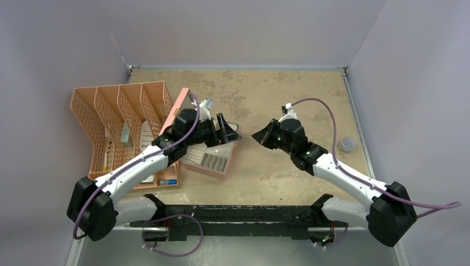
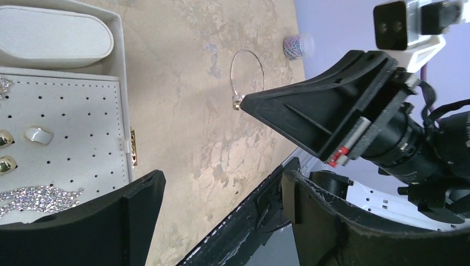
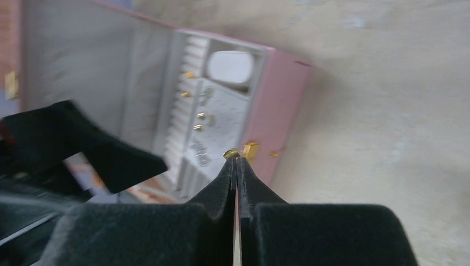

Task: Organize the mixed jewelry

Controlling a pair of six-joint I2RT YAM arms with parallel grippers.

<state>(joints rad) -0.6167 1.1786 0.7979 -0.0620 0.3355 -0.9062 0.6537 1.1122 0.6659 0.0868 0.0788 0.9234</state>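
The gold stud's head [image 2: 237, 105] points out of my right gripper's tips, so my left gripper should take that head before bringing the stud over the white perforated panel [image 2: 83, 130].
My right gripper [image 3: 235, 158] is shut on a tiny gold stud [image 3: 231, 153], held in the air just right of the open pink jewelry box [image 3: 277, 111]. In the top view it [image 1: 256, 136] hovers over the table beside the box [image 1: 208, 160]. My left gripper [image 2: 221, 188] is open and empty at the box's right edge [image 1: 226, 131]. Gold rings [image 2: 5, 138] and a sparkly chain [image 2: 39, 197] lie on the box's white perforated panel [image 2: 83, 116]. More gold studs [image 3: 199, 116] sit in the box. The thin silvery wire hoop [image 2: 231, 69] lies on the table beyond the right gripper's tip.
A peach slotted organizer [image 1: 119, 127] stands left of the box, with white clips and a blue-capped tube [image 1: 169, 181] by its front. A small clear cup [image 1: 347, 145] sits near the right wall, also in the left wrist view [image 2: 294, 45]. The box lid [image 3: 83, 55] stands open.
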